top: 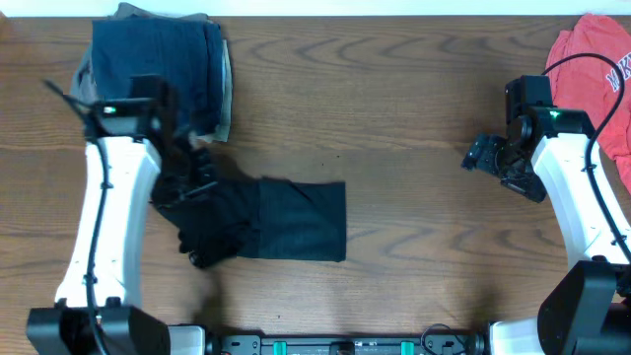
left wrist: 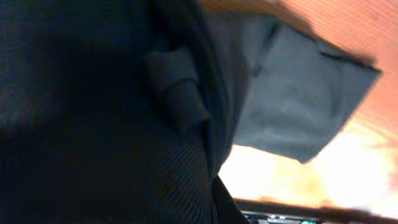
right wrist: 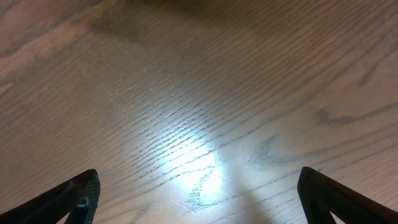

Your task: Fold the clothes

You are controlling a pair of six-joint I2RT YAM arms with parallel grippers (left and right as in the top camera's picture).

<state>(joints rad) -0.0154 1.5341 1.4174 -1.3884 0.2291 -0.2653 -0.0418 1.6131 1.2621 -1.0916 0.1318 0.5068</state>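
Observation:
The garment's bunched end (top: 209, 229) is lifted and its flat folded part (top: 308, 222) lies open beside it, so the robot's left gripper should move across next and let go above that flat folded part.
The clothes, a black garment (top: 296, 219), lie folded into a rectangle left of the table's middle. The garment's left end is bunched and lifted at my left gripper (top: 193, 193). In the left wrist view black fabric (left wrist: 93, 124) fills most of the frame and hides the fingers, and the flat folded part (left wrist: 298, 106) lies on the wood beyond. The gripper seems shut on the bunched end. My right gripper (top: 480, 155) hovers at the right, far from the garment. Its fingers (right wrist: 199, 190) are wide open over bare wood with nothing between them.
A folded dark-blue denim and grey pile (top: 158, 64) sits at the back left, just behind my left arm. A coral-red shirt (top: 596, 69) lies at the back right corner behind my right arm. The wooden table (top: 414, 99) is between them.

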